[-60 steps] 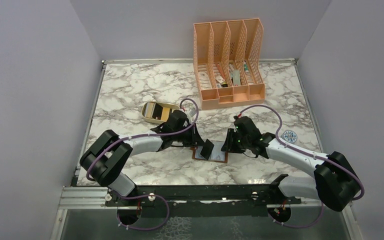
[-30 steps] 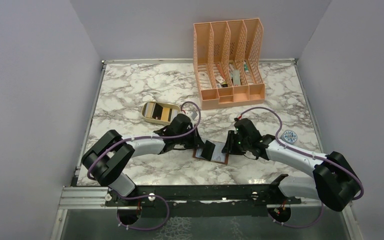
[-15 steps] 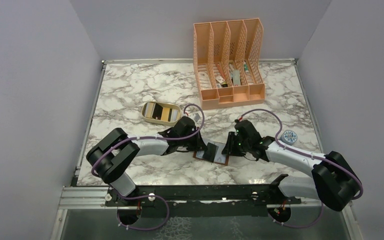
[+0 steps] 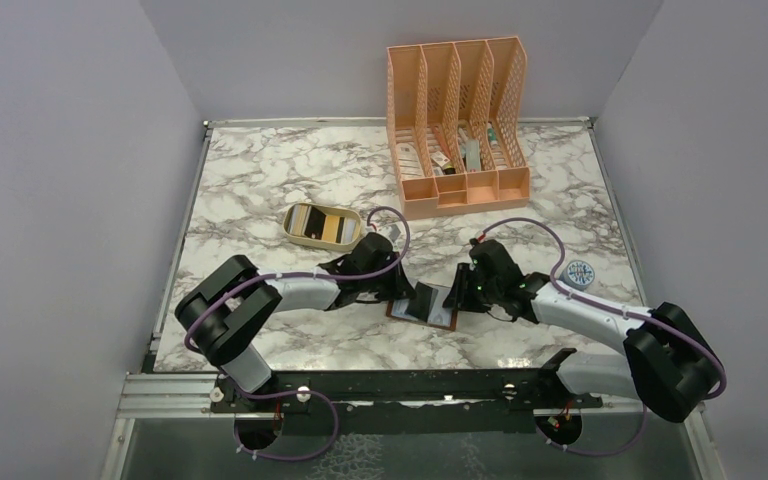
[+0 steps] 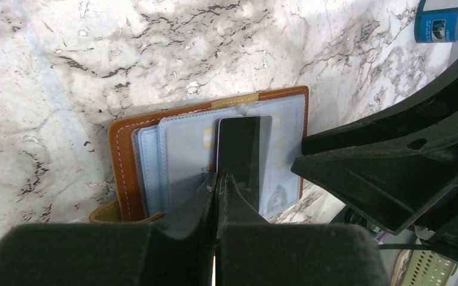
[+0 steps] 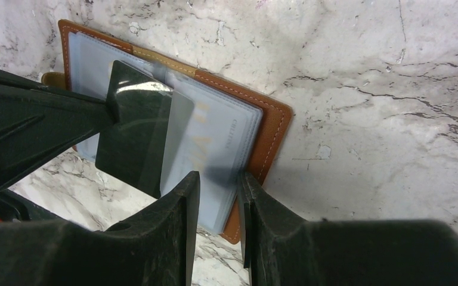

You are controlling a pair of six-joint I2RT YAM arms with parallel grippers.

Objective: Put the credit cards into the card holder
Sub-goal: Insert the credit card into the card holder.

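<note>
The dark credit card sticks out too far from the pocket (image 6: 181, 114), so my left gripper should open and push the card's exposed edge (image 5: 219, 143) further in.
The card holder (image 4: 438, 319), a brown leather bifold, lies open on the marble between my two grippers, its pale bluish pockets up. My left gripper (image 4: 407, 293) is shut on a dark credit card (image 5: 238, 146) whose far end sits in a pocket of the holder (image 5: 122, 173). My right gripper's fingers are apart over the pockets' near corner (image 6: 217, 179) beside the leather edge (image 6: 268, 137); the dark card (image 6: 134, 140) shows there too. More credit cards (image 4: 322, 223), pale, dark and gold, lie in a beige oval tray.
A beige oval tray (image 4: 298, 236) sits behind the left arm. A tall peach four-slot organiser (image 4: 460, 120) stands at the back. A small blue round object (image 4: 580, 272) lies behind the right arm.
My left arm has moved down, lowering the dark card into a pocket of the holder. My right gripper has stayed on the holder's edge.
</note>
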